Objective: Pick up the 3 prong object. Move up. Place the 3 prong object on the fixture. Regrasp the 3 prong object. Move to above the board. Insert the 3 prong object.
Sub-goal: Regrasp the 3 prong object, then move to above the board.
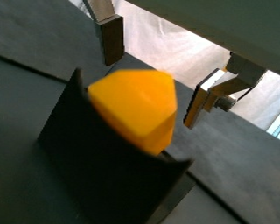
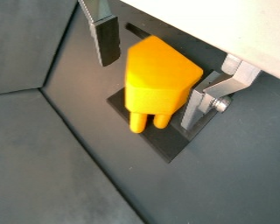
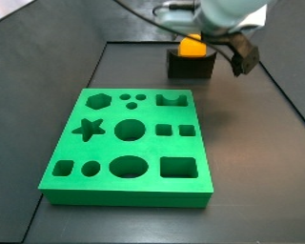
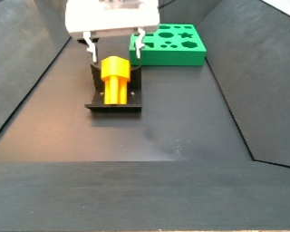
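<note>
The robot should expect long prongs to hang below the gripper when it lifts, since the 3 prong object's prongs can be seen pointing down from its blunt end (image 3: 193,46) at the dark fixture (image 3: 191,67).
The orange-yellow 3 prong object (image 2: 157,77) stands on the dark fixture (image 4: 115,98), its long prongs pointing down beside the upright part of the fixture. My gripper (image 2: 152,74) is open and straddles the object's blunt end, one finger on each side. One finger (image 2: 106,39) stands clearly apart from the object. The opposite finger (image 2: 196,107) is close beside it. In a side view the gripper (image 4: 113,50) hangs over the upper end of the object (image 4: 116,72). The green board (image 3: 130,143) lies apart from the fixture (image 3: 190,65).
Sloping dark walls (image 4: 26,82) close in the floor on both sides. The board (image 4: 174,43) sits near the back right, next to the gripper. Its cut-outs (image 3: 130,129) include a star, a hexagon, circles and squares.
</note>
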Controlling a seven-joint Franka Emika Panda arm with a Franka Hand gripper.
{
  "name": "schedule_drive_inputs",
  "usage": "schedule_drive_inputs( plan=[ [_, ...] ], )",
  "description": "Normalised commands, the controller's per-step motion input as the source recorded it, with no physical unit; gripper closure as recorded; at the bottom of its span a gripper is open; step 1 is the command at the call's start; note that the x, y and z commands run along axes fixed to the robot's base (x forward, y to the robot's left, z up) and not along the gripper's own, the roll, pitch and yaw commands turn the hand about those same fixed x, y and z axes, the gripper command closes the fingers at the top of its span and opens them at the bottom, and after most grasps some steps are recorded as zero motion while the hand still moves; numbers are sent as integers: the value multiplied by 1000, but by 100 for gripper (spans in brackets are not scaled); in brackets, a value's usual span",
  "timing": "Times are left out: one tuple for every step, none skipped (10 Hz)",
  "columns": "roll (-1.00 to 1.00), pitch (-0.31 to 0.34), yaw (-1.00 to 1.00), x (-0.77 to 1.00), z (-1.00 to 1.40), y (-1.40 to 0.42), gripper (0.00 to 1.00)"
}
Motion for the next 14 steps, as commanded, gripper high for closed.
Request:
schedule_drive_inputs(
  plan=[
    [69,-35,4,99,-762,20,0],
    [71,-28,3,87,-612,13,0],
    [69,-32,2,77,-423,10,0],
    [68,-34,2,71,-333,11,0],
    [62,-15,7,33,-181,2,0],
    [0,0,0,0,0,0,100],
    [-42,-128,16,-49,1000,-103,100],
    [-43,-127,13,-50,1000,-103,100],
    [-46,-106,-24,-57,1000,-96,100],
    [-47,-91,-38,-57,1000,-92,100],
    [-39,-50,-66,-57,1000,-89,100],
    [-35,-27,-75,-57,1000,-87,100],
    [-27,20,-83,-56,1000,-84,100],
    [-24,64,-75,-56,1000,-80,100]
  ],
)
